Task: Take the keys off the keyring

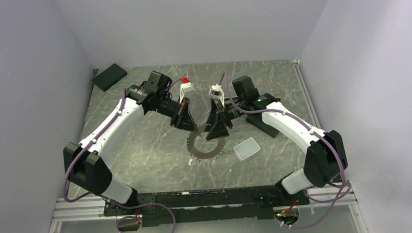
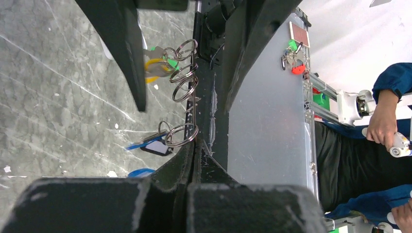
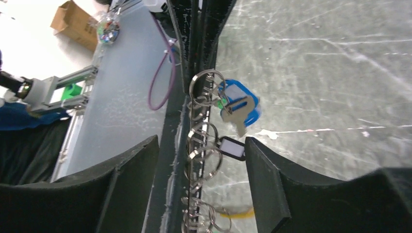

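Note:
The robot's left gripper is on the keyring's far rim (image 1: 197, 129) and keys are at its near rim (image 1: 191, 160), so the right gripper should hold the keyring before the left gripper takes the keys.
The keyring (image 1: 205, 153) is held up over the table's middle, a thin wire ring that looks toothed from the keys and small split rings (image 2: 182, 133) strung round it. My left gripper (image 1: 193, 128) is shut on the ring's far rim; in the left wrist view its gripper (image 2: 197, 145) shows closed jaws with the wire running out of them. My right gripper (image 1: 214, 136) is open, and in its own view the gripper (image 3: 201, 150) straddles the ring wire with split rings between its fingers (image 3: 272, 184). Keys carry a blue tag (image 3: 238, 104), a black-and-white tag (image 3: 232, 148), and yellow (image 2: 156, 65) and green (image 2: 170, 62) tags.
A clear rounded square pad (image 1: 247, 148) lies right of the ring. A black pad (image 1: 109, 76) sits at the back left corner. A small red-and-white item (image 1: 187, 86) and a white one (image 1: 215, 90) are mounted on top of the grippers. White walls enclose the table.

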Controlling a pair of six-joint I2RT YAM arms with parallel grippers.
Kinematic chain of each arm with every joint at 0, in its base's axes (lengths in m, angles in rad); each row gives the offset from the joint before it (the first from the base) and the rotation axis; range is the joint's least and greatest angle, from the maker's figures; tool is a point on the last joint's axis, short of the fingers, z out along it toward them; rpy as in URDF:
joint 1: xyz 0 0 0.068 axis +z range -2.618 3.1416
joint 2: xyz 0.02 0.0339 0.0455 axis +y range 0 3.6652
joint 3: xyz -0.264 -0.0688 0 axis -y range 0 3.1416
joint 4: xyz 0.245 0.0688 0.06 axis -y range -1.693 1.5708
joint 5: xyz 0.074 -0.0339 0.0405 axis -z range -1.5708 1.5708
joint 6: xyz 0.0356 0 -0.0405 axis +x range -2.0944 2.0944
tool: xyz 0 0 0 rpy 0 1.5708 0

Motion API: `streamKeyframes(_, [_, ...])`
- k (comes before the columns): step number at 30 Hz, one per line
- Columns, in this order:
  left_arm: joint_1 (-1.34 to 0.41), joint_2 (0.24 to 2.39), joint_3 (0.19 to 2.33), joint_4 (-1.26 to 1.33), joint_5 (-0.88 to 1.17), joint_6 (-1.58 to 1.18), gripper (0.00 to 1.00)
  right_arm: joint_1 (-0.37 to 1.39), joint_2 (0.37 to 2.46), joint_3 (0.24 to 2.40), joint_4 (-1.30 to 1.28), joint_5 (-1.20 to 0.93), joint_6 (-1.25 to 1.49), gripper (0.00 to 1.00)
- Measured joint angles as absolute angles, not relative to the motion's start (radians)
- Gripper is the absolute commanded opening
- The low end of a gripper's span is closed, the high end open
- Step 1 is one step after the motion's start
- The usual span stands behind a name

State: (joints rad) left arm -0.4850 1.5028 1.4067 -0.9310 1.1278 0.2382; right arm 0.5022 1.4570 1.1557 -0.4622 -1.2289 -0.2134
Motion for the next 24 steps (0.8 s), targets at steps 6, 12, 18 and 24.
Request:
streamKeyframes(6, [-0.485,1.503,1.407,-0.909,1.127,0.223,0.0,0.533,1.496,1.149,-0.412,-1.247,-0.151,0.18])
streamKeyframes(12, [-0.458,1.501,1.401,-0.888,1.131,0.215,0.41,0.533,1.508,1.13,-0.348,-1.275,-0.07,0.0])
streamKeyframes(18, [-0.335,1.456,1.371,-0.888,1.182,0.229,0.73,0.533,1.508,1.119,-0.325,-1.282,-0.031,0.0])
streamKeyframes(24, [-0.183,1.306,1.311,-0.95,1.208,0.364,0.73,0.533,1.507,1.122,-0.336,-1.294,-0.032,0.0])
